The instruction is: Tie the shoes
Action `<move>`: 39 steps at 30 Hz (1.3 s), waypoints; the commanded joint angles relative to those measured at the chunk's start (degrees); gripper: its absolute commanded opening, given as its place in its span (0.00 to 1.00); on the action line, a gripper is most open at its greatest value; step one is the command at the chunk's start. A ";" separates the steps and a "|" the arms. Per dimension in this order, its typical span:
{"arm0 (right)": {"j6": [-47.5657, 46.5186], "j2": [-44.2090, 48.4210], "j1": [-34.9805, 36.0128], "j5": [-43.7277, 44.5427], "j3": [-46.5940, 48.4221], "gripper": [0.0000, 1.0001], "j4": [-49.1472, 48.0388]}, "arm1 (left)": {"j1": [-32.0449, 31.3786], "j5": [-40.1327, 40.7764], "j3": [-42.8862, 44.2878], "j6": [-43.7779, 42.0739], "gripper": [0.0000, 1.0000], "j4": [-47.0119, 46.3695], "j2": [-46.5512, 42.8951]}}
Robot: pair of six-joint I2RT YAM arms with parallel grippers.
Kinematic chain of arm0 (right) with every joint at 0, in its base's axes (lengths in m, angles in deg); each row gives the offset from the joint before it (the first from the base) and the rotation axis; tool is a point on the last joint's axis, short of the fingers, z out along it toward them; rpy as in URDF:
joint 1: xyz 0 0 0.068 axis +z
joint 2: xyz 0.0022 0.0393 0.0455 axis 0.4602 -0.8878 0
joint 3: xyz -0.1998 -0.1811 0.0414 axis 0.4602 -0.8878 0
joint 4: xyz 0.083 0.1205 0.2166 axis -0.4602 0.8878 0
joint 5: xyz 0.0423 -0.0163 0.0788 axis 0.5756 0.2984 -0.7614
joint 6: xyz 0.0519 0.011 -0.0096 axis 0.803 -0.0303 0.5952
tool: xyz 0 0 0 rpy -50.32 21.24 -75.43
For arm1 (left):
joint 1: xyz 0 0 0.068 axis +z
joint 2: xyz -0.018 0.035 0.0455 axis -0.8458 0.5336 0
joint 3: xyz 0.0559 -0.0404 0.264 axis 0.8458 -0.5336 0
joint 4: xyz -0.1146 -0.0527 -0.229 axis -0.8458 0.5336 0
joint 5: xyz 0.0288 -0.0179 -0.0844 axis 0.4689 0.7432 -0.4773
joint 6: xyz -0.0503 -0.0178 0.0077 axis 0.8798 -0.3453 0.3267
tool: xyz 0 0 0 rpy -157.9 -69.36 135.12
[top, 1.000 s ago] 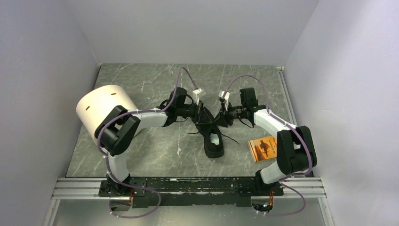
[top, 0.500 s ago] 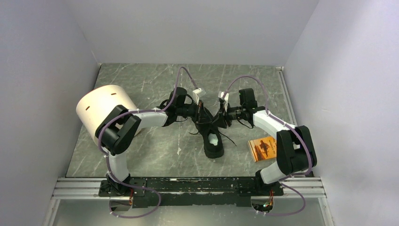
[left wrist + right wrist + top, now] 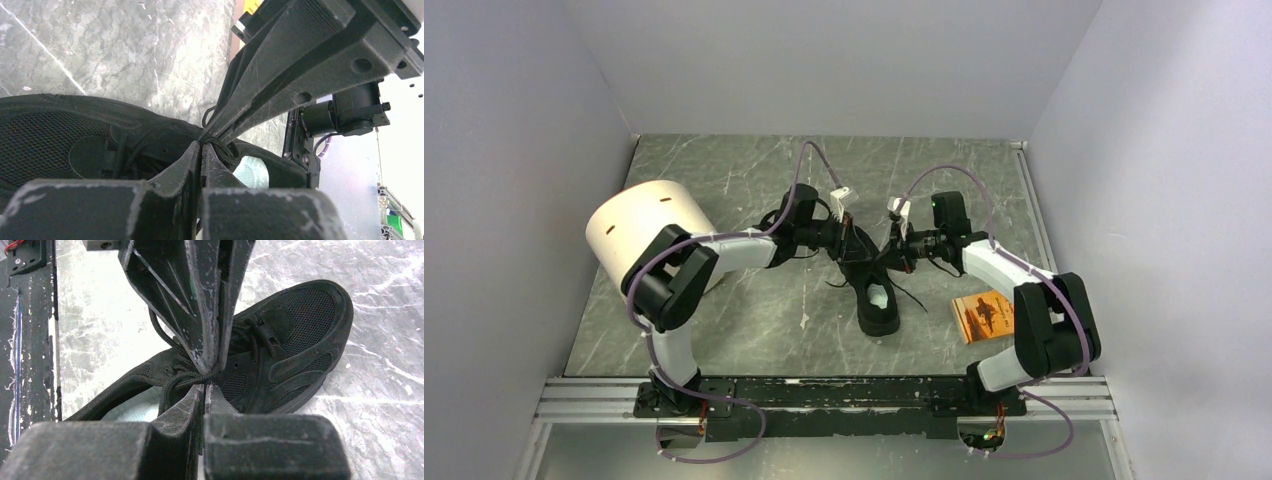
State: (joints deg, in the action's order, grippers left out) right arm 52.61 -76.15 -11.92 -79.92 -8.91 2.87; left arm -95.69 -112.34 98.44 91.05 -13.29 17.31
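Note:
The lace knot [image 3: 183, 376] lies under my grippers' meeting fingers, so next my left gripper opens and takes the shoe's loop on its own side before both pull apart.
A black low-top shoe [image 3: 877, 300] with a pale insole lies mid-table, heel toward the arms. Both grippers meet tip to tip over its lace area. My left gripper [image 3: 861, 251] is shut, a black lace [image 3: 223, 148] pinched at its tips [image 3: 201, 143] above the shoe [image 3: 55, 135]. My right gripper [image 3: 883, 256] is shut too, its tips [image 3: 205, 386] closed on a lace strand [image 3: 175, 381] that runs left over the shoe [image 3: 300, 325]. The left gripper's fingers [image 3: 200, 310] come down from above in the right wrist view. Loose lace ends [image 3: 912, 296] trail on the table.
A large white cylinder [image 3: 639, 232] stands at the left beside the left arm. An orange booklet [image 3: 984, 315] lies to the right of the shoe, near the right arm's elbow. Grey walls close the marble table [image 3: 744, 180] on three sides.
The right gripper's jaws have closed at the laces. Both wrists have stayed close together over the shoe. The shoe stays where it was.

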 commanded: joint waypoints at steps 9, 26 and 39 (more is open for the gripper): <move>-1.55 3.68 0.43 2.06 -1.68 0.00 -0.75 | 3.46 -1.22 -3.50 -3.20 0.43 3.51 -7.32; -2.54 3.09 0.42 2.59 -0.62 0.00 0.97 | 6.47 -5.99 -2.55 -5.53 0.56 7.77 -4.65; -1.71 2.60 0.51 4.68 0.22 0.00 1.61 | 6.47 -5.62 -0.24 -3.47 0.05 7.03 -2.60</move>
State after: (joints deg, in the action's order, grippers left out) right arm 50.71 -73.48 -11.83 -77.29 -9.87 3.70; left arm -89.06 -116.75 97.35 87.55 -5.60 15.12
